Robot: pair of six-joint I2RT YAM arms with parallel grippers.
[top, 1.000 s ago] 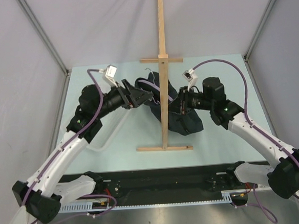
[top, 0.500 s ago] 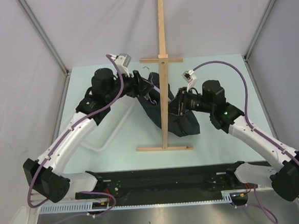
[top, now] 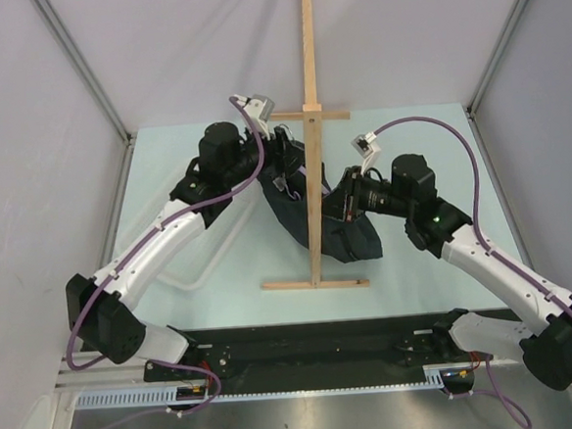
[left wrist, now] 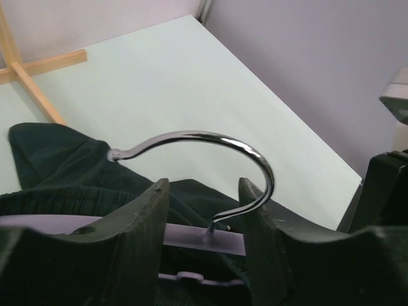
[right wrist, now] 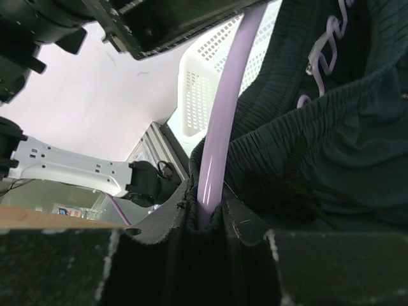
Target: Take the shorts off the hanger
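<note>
The robot's right gripper is pinching the hanger arm together with the waistband [right wrist: 211, 199], so the left gripper should close on the hanger before the right gripper lets go and pulls the shorts' lower cloth [top: 355, 243].
The black shorts [top: 339, 235] hang on the lilac hanger [top: 306, 178] beside the wooden post. My right gripper [top: 341, 207] is shut on one lilac hanger arm [right wrist: 220, 150] with the shorts' waistband [right wrist: 299, 140] pinched in beside it. My left gripper [top: 284, 162] is open. Its fingers [left wrist: 146, 210] straddle the hanger's top bar [left wrist: 191, 233] just below the metal hook [left wrist: 210, 141], not closed on it. The shorts [left wrist: 57, 166] bunch under the hook.
The wooden T-shaped stand's post [top: 308, 125] rises right between the two grippers, and its base bar [top: 314, 284] lies in front. A white basket [top: 190, 272] sits on the table at the left and also shows in the right wrist view [right wrist: 204, 83].
My left arm has swung right and forward to the top of the hanger. My right gripper keeps its hold, and the shorts have shifted slightly.
</note>
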